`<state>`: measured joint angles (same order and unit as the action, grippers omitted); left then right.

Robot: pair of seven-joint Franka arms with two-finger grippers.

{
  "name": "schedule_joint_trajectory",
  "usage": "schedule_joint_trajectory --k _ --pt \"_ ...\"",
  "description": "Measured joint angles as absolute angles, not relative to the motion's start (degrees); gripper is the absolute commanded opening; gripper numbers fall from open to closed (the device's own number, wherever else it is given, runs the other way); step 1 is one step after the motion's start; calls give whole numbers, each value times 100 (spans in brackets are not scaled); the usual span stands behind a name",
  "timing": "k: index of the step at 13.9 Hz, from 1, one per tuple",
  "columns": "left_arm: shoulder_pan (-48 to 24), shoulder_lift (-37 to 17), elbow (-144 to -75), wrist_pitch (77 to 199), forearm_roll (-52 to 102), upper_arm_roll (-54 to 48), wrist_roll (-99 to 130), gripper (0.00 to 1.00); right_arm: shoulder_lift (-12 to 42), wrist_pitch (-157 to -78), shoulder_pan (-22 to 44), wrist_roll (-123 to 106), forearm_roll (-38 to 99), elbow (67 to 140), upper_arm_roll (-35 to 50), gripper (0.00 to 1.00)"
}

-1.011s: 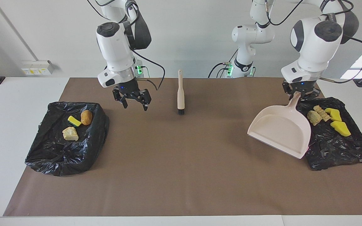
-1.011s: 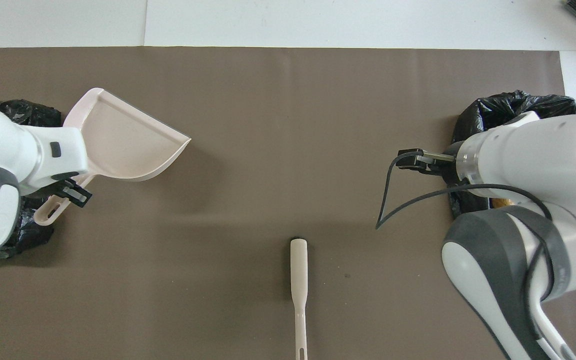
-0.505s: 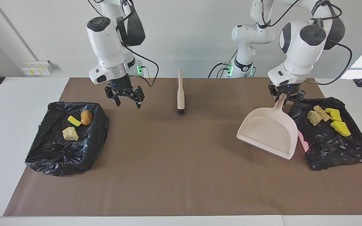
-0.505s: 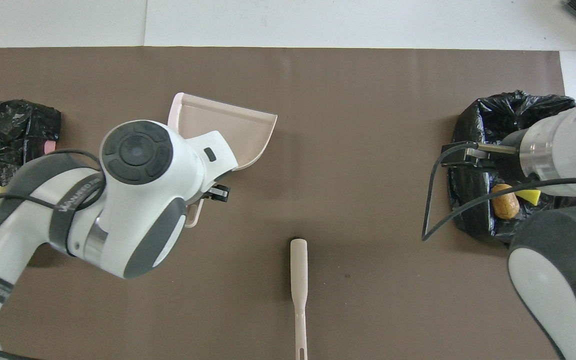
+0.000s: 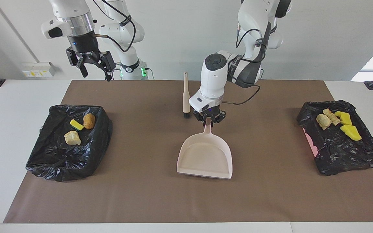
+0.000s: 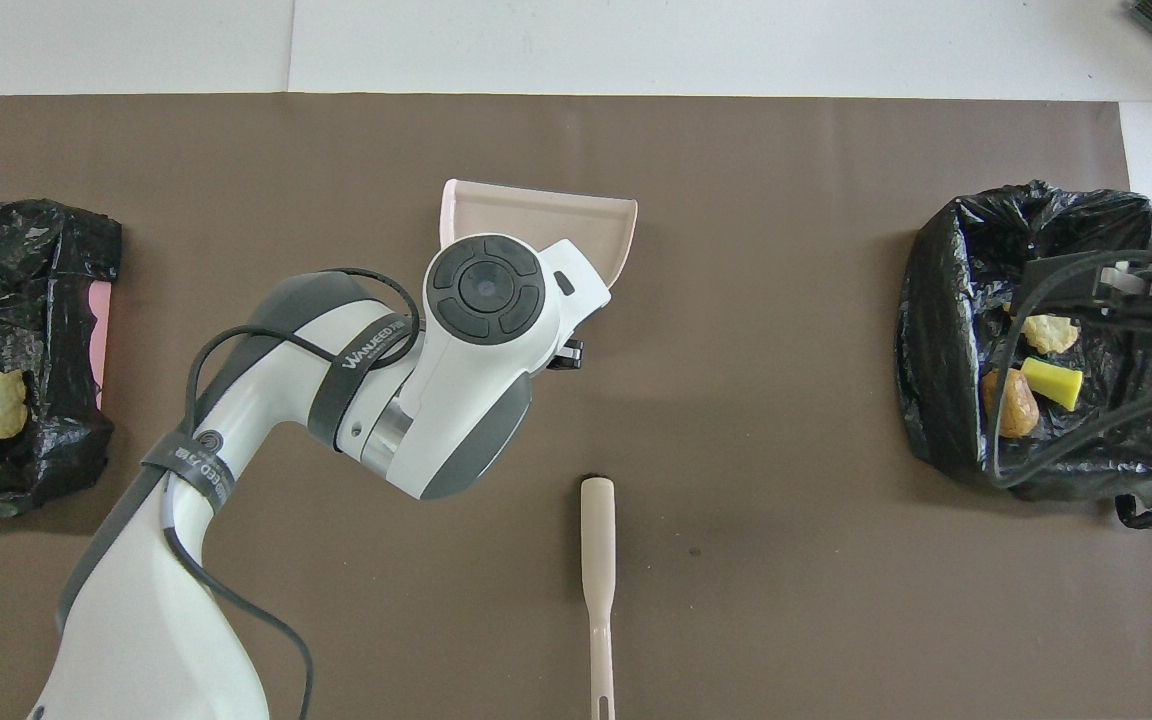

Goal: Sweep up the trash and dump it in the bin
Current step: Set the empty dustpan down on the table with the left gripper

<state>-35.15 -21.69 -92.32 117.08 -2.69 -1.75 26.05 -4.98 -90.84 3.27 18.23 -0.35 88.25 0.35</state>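
The empty pale pink dustpan (image 5: 205, 155) is level above the clear brown mat (image 5: 191, 182). I should go on lowering it with my left gripper until it lies flat, then let go.
The trash lies in two black-bag bins. In the bin (image 5: 60, 161) at the right arm's end are a yellow sponge chunk (image 5: 76, 124), a brown lump (image 5: 89, 120) and a beige lump (image 5: 72, 138). In the bin (image 5: 345, 155) at the left arm's end are tan lumps (image 5: 323, 121) and yellow chunks (image 5: 351, 132). My left gripper (image 5: 208, 121) is shut on the handle of the pale pink dustpan (image 5: 206, 155), held low over the mat's middle. My right gripper (image 5: 97, 76) is open, empty and raised high, over the right-arm-end bin (image 6: 946, 300) in the overhead view.
A cream brush (image 5: 186, 97) with black bristles lies on the brown mat (image 5: 141, 194), nearer to the robots than the dustpan and just beside my left gripper. A pink patch (image 5: 311, 142) shows at the edge of the bin at the left arm's end.
My left arm has carried the dustpan from the bin at its end of the table to the mat's middle and lowered it. My right gripper has risen, still open.
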Motion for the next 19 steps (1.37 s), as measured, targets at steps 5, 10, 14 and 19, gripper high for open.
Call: schedule_joint_trajectory --k 5,10,14,19 --pt "-3788 -2968 -8497 11704 -269 -159 2906 0 -598 -8359 311 666 -35 8547 -610 100" --pt "-3859 -3216 -8357 11768 -269 -151 3271 3 -543 -8135 309 459 -35 8560 -661 100" --pt "-3859 -3218 -8357 11781 -273 -144 3278 100 -491 -8135 258 459 -35 8658 -667 100" --pt "-3795 -2829 -8431 11585 -288 -35 3278 100 -472 -8135 246 459 -34 8645 -667 100"
